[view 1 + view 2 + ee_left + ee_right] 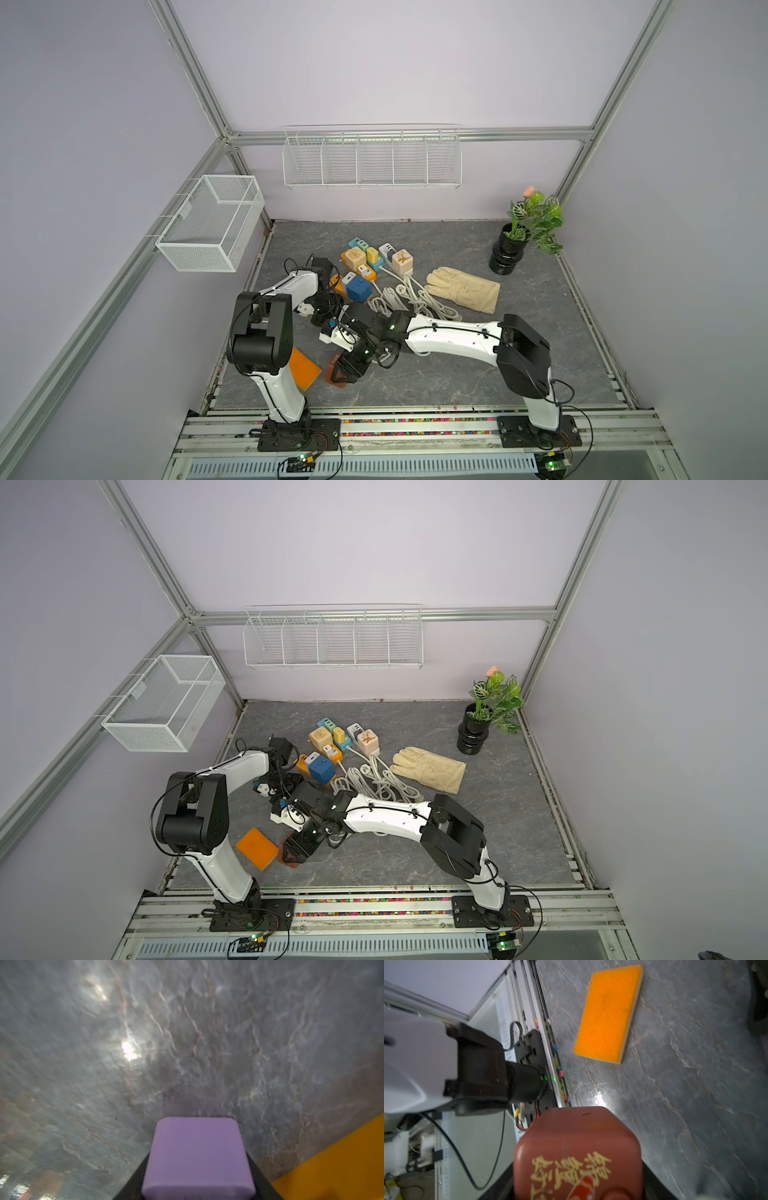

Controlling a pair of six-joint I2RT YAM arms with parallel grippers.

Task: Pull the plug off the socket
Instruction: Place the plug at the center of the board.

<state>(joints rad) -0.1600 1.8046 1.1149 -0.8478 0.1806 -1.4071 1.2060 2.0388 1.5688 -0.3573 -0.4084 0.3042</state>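
The red-brown plug (332, 373) is low over the clear table (636, 1094) beside the orange sponge, so the robot's right gripper should keep lowering until the plug rests there, then release.
My left gripper (198, 1153) is shut on a purple socket cube, which fills the space between its black jaws above the grey table. In both top views the left gripper (322, 313) (276, 791) points down beside the cluster of socket cubes, and the purple socket cube is mostly hidden there. My right gripper (577, 1163) is shut on a red-brown plug with gold characters. It holds the plug low near the front of the table (334, 376) (291, 859). Plug and socket are apart, one in each gripper.
An orange sponge (305, 368) (609, 1014) lies left of the right gripper. Several coloured socket cubes (374, 266), a blue cube (358, 287), tangled white cords (411, 301) and a cream glove (463, 286) lie mid-table. A potted plant (511, 249) stands back right.
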